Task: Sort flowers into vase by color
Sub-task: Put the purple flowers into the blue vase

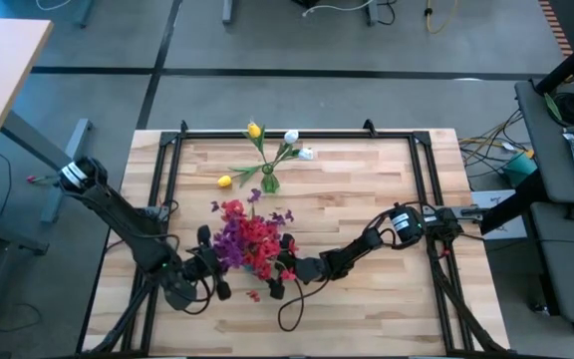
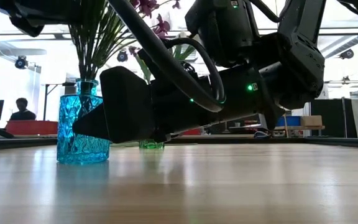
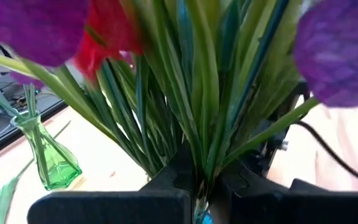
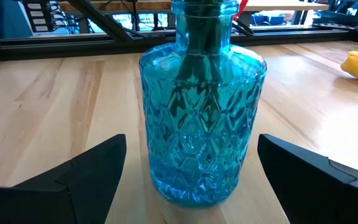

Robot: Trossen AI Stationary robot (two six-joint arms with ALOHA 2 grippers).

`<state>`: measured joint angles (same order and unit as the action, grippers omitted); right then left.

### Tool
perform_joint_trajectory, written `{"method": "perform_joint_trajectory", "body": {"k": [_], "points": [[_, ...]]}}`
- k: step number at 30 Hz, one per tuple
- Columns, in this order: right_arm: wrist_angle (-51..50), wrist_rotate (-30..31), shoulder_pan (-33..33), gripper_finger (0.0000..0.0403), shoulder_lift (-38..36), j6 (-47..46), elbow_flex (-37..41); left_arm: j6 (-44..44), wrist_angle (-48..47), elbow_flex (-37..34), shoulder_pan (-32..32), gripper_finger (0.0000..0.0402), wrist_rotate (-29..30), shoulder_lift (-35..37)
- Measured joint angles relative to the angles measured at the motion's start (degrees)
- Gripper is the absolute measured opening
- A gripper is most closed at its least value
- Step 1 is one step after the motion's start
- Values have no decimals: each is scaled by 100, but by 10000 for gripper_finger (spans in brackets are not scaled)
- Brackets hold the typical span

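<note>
The green stems are upright through the blue vase's opening [image 2: 87,81], so the robot's left gripper should go on lowering them until they stand deep in the vase [image 2: 78,127] and then let go.
A bunch of red and purple flowers [image 1: 247,239] stands with its green stems [image 3: 191,118] in a blue cut-glass vase [image 4: 201,124] near the table's front middle. The blooms hide this vase from above. My left gripper [image 3: 201,190] is shut on the stems just above the vase mouth. My right gripper [image 4: 191,177] is open, one finger on either side of the vase's lower body, and I see no touch. A green vase [image 1: 269,183] farther back holds yellow and white buds. One yellow bud [image 1: 225,180] lies on the table. My left gripper pinches the bunched green stems [image 3: 199,168] between its two fingers, just above the blue vase's mouth. The fingers come level from the table's left and lie across the stems. The stems stand upright, their lower ends inside the vase.
A black frame [image 1: 297,133] runs along the table's far edge and sides. My right arm's cable [image 1: 292,314] loops over the front of the table, and a small red bloom of the bunch hangs out near it. A person [image 2: 22,109] sits in the room behind. The right half of the table [image 1: 387,179] is bare wood.
</note>
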<state>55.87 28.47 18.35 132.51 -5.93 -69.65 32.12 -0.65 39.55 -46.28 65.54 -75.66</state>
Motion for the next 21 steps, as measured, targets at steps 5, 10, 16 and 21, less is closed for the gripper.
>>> {"method": "perform_joint_trajectory", "body": {"k": [5, 10, 16, 21], "points": [[1, 1, 0, 354, 0, 0, 0, 62, 0, 0, 0, 0, 80, -247], [1, 2, 0, 354, 0, 4, 0, 193, 0, -2, 0, 0, 183, -512], [1, 2, 0, 354, 0, 11, 0, 254, 11, -9, 0, 0, 296, -739], [1, 3, -1, 354, 0, 10, 0, 357, 7, -20, 0, 1, 452, -848]]}}
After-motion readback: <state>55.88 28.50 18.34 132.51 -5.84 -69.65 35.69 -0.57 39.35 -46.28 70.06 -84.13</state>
